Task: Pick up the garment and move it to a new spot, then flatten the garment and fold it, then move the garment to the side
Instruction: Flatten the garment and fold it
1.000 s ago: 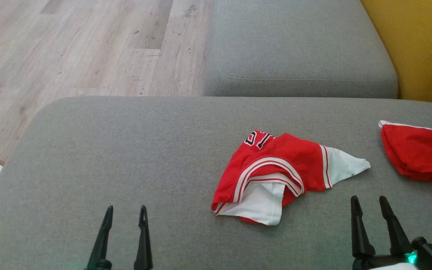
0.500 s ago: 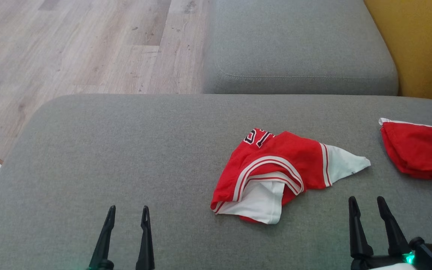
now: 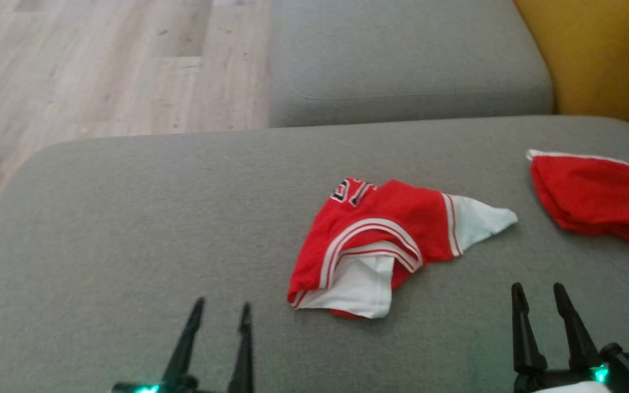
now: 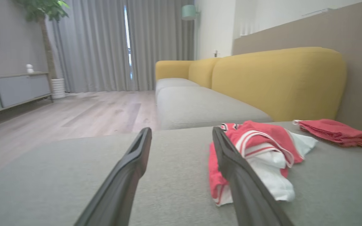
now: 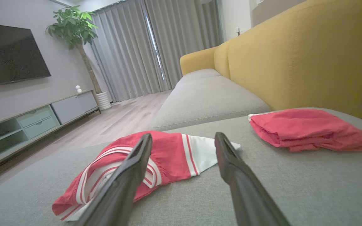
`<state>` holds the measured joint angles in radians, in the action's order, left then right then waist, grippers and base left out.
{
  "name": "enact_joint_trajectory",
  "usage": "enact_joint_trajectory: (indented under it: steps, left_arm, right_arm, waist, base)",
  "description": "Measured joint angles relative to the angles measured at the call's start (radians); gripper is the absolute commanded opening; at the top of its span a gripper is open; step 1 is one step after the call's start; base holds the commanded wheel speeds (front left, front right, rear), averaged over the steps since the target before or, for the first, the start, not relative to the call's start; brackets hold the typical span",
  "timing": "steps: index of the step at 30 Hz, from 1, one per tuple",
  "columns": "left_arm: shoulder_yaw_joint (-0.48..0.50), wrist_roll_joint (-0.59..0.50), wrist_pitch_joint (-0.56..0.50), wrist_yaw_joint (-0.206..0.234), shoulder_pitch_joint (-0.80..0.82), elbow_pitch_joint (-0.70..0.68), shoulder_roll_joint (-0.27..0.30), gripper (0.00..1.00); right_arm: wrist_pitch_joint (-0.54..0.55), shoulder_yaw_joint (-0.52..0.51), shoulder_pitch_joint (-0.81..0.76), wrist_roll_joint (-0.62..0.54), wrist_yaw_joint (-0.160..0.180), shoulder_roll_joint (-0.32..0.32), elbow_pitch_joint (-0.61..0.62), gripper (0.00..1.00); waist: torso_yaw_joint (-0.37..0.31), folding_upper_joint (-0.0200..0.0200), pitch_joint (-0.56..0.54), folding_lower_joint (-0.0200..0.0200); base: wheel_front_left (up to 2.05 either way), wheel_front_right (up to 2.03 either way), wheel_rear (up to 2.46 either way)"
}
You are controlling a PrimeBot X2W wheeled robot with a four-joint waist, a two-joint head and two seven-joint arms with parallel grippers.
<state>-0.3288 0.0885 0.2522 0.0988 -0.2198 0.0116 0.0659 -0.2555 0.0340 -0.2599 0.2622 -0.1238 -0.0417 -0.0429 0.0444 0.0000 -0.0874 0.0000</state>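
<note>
I expect the red garment (image 3: 402, 208) to show more hidden lettering on its front when I flatten it, since black letters (image 3: 351, 191) break off at a fold.
A crumpled red garment (image 3: 380, 240) with white stripes and white panels lies on the grey cushion (image 3: 129, 229), right of centre; it also shows as the garment (image 4: 256, 147) and the garment (image 5: 168, 157) in the wrist views. My left gripper (image 3: 221, 314) stands open at the lower edge, left of the garment and apart from it. In its own view the left gripper (image 4: 181, 133) has the garment just past its right finger. My right gripper (image 3: 538, 292) is open below and right of the garment, nothing between its fingers; the right gripper (image 5: 184, 138) points at the garment's white corner.
A folded red cloth (image 3: 587, 196) lies at the cushion's right edge. A second grey cushion (image 3: 402, 60) sits beyond, with a yellow sofa back (image 3: 604, 54) on the right. Wooden floor (image 3: 74, 71) lies to the left. A TV cabinet (image 5: 33, 119) and a plant stand across the room.
The head camera has shifted, so the whole scene sits further up and left. My left gripper has moved right, closer to the garment. The garment lies as before.
</note>
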Motion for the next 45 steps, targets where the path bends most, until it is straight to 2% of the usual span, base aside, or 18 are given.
enact_joint_trajectory:
  steps: [4, 7, 13, 17, 18, 19, 20, 25, 32, 33, 34, 35, 40, 45]
  left_arm:
    - [-0.094, 0.008, 0.000, -0.027, 0.109, 0.059, 0.000, 1.00]
    - [-0.198, -0.011, -0.018, -0.061, 0.247, 0.166, -0.001, 1.00]
    - [-0.419, 0.026, -0.218, -0.109, 0.582, 0.301, -0.008, 1.00]
    - [-0.537, 0.108, -0.336, -0.107, 0.770, 0.388, -0.013, 1.00]
    - [-0.537, 0.108, -0.336, -0.107, 0.770, 0.388, -0.013, 1.00]
    - [-0.598, 0.131, -0.400, -0.098, 0.832, 0.445, -0.013, 1.00]
    - [-0.617, 0.157, -0.419, -0.097, 0.851, 0.457, -0.013, 1.00]
    - [-0.698, 0.246, -0.462, -0.057, 0.933, 0.550, -0.016, 1.00]
    - [-0.774, 0.267, -0.476, -0.011, 1.060, 0.723, -0.015, 1.00]
    - [-0.777, 0.284, -0.477, -0.011, 1.071, 0.741, -0.015, 0.75]
    - [-0.781, 0.305, -0.477, -0.011, 1.079, 0.758, -0.016, 0.43]
    - [-0.787, 0.320, -0.476, -0.010, 1.083, 0.770, -0.016, 0.00]
    - [-0.815, 0.390, -0.450, -0.019, 1.110, 0.818, -0.025, 0.00]
    - [-0.833, 0.464, -0.335, -0.022, 1.111, 0.811, -0.018, 0.00]
  right_arm:
    - [0.000, 0.000, 0.001, -0.008, 0.000, 0.000, 0.012, 1.00]
    - [0.000, 0.006, 0.005, -0.009, 0.000, 0.000, 0.018, 1.00]
    - [0.000, 0.007, 0.045, -0.008, 0.000, 0.000, 0.030, 1.00]
    - [0.000, 0.037, 0.107, -0.007, 0.000, 0.000, 0.031, 1.00]
    - [0.000, 0.037, 0.107, -0.007, 0.000, 0.000, 0.031, 1.00]
    - [0.000, 0.050, 0.124, -0.004, 0.000, 0.000, 0.033, 1.00]
    - [0.000, 0.054, 0.128, 0.002, 0.000, 0.000, 0.035, 1.00]
    - [0.000, 0.058, 0.137, 0.020, 0.000, 0.000, 0.045, 1.00]
    - [0.000, 0.067, 0.195, 0.029, 0.000, 0.000, 0.047, 1.00]
    - [0.000, 0.069, 0.198, 0.030, 0.000, 0.000, 0.047, 1.00]
    - [0.000, 0.071, 0.200, 0.030, 0.000, 0.000, 0.047, 1.00]
    - [0.000, 0.072, 0.200, 0.030, 0.000, 0.000, 0.047, 1.00]
    - [0.000, 0.081, 0.208, 0.030, 0.000, 0.000, 0.040, 1.00]
    - [0.000, 0.076, 0.207, 0.030, 0.000, 0.000, 0.034, 1.00]
  waist:
    - [-0.054, 0.0000, 0.022, 0.0000]
    - [-0.101, 0.0000, 0.045, 0.0000]
    - [-0.187, 0.0000, 0.127, 0.0002]
    - [-0.245, 0.0000, 0.192, 0.0003]
    - [-0.245, 0.0000, 0.192, 0.0003]
    - [-0.276, 0.0000, 0.218, 0.0002]
    - [-0.291, 0.0000, 0.231, 0.0002]
    - [-0.345, 0.0000, 0.310, 0.0002]
    - [-0.384, 0.0000, 0.392, 0.0003]
    - [-0.390, -0.0001, 0.402, 0.0003]
    - [-0.395, 0.0000, 0.410, 0.0003]
    - [-0.399, 0.0000, 0.417, 0.0002]
    - [-0.411, -0.0001, 0.422, 0.0001]
    - [-0.399, 0.0000, 0.383, 0.0001]
  base:
    - [0.00, 0.00, 0.00]
    - [0.00, 0.00, 0.00]
    - [0.00, 0.00, 0.00]
    - [0.00, 0.00, 0.00]
    - [0.00, 0.00, 0.00]
    - [0.00, 0.00, 0.00]
    - [0.00, 0.00, 0.00]
    - [0.00, 0.00, 0.00]
    - [0.00, 0.00, 0.00]
    - [0.00, 0.00, 0.00]
    - [0.00, 0.00, 0.00]
    - [0.00, 0.00, 0.00]
    - [0.00, 0.00, 0.00]
    - [0.00, 0.00, 0.00]
